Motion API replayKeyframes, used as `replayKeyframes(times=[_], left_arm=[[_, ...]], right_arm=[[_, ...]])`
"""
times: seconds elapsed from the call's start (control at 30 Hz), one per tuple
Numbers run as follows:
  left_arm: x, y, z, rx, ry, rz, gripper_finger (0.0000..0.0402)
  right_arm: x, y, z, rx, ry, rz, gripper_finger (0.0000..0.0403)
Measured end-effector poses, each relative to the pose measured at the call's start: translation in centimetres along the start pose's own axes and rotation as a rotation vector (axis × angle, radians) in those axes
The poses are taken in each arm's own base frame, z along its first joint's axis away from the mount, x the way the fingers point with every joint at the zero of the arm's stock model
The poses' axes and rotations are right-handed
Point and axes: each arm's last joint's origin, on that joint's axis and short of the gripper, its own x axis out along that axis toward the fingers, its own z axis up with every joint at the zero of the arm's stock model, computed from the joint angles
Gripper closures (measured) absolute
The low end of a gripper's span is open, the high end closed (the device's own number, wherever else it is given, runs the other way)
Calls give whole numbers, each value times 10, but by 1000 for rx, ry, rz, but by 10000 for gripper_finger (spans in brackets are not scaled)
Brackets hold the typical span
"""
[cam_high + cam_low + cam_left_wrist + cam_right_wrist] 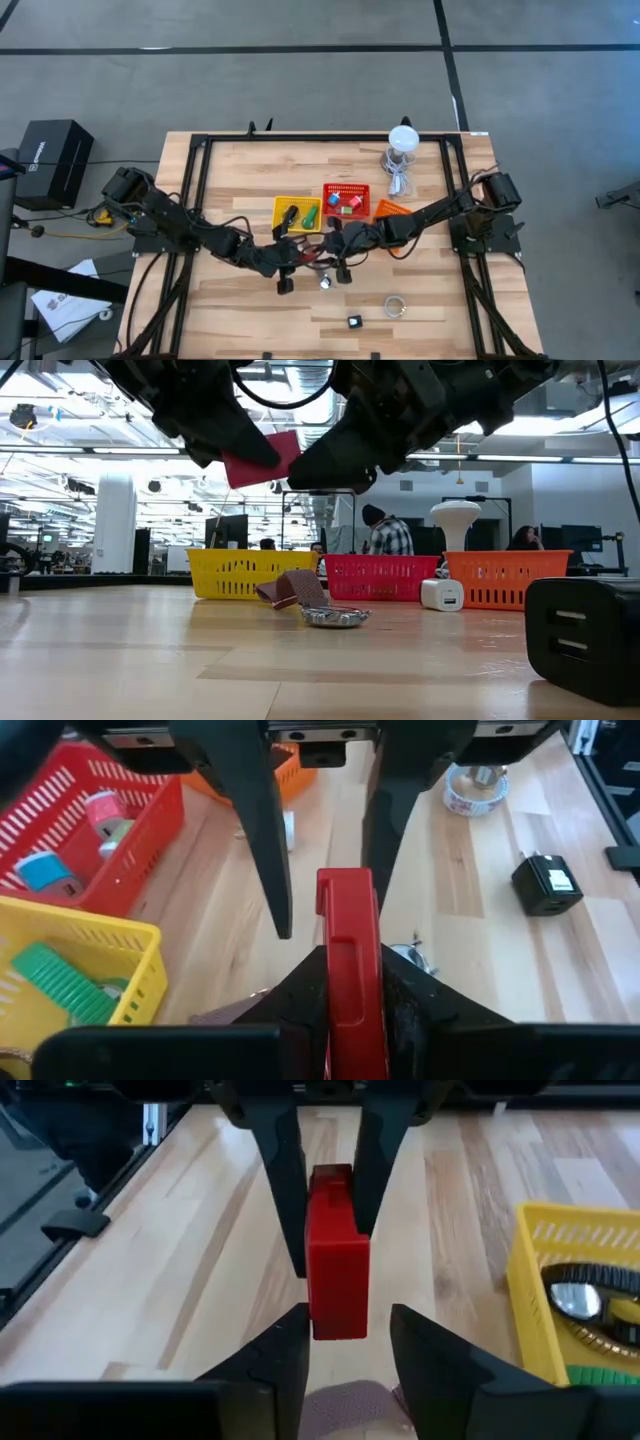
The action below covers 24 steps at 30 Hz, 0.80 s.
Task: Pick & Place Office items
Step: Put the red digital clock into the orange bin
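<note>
The orange basket [505,582] is on my right gripper's side, so my right gripper should take the red block's loose end [287,449] from my left gripper before it puts the block there.
A red rectangular block [337,1260] hangs in the air over the table's middle, between my two grippers; the low view shows the block [262,458] well above the wood. My left gripper [350,970] is shut on one end of it. My right gripper [348,1320] is open, and its fingers stand on either side of the block's other end, with a gap on at least one side. On the table below lie a brown strip [290,590] and a small silver piece [335,617]. My left gripper pinches the red block by its end [332,1190] between its two fingers [290,1210], coming roughly level from the table's left. The block points straight ahead of the fingers toward the right gripper. It is lifted clear of the table.
Along the far side stand a yellow basket [283,205], a red basket [346,187] and an orange basket [392,210], with a white-topped object and its cable [402,140] behind them. Toward the near edge lie a black adapter [354,321] and a ring [396,305]; a white charger [442,595] sits just in front of the orange basket.
</note>
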Motion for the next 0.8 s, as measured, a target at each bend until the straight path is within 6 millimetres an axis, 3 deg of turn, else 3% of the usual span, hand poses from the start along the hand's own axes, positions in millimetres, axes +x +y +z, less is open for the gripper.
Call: replayKeyframes(times=[0.47,0.63,0.8], left_arm=[[0,0,0,0,-6,9,344],[0,0,0,0,-5,10,344],[0,0,0,2,-3,12,344]], right_arm=[[0,1,2,-6,-24,-8,201],[0,1,2,-5,-25,-6,221],[0,1,2,-5,-24,-5,274]])
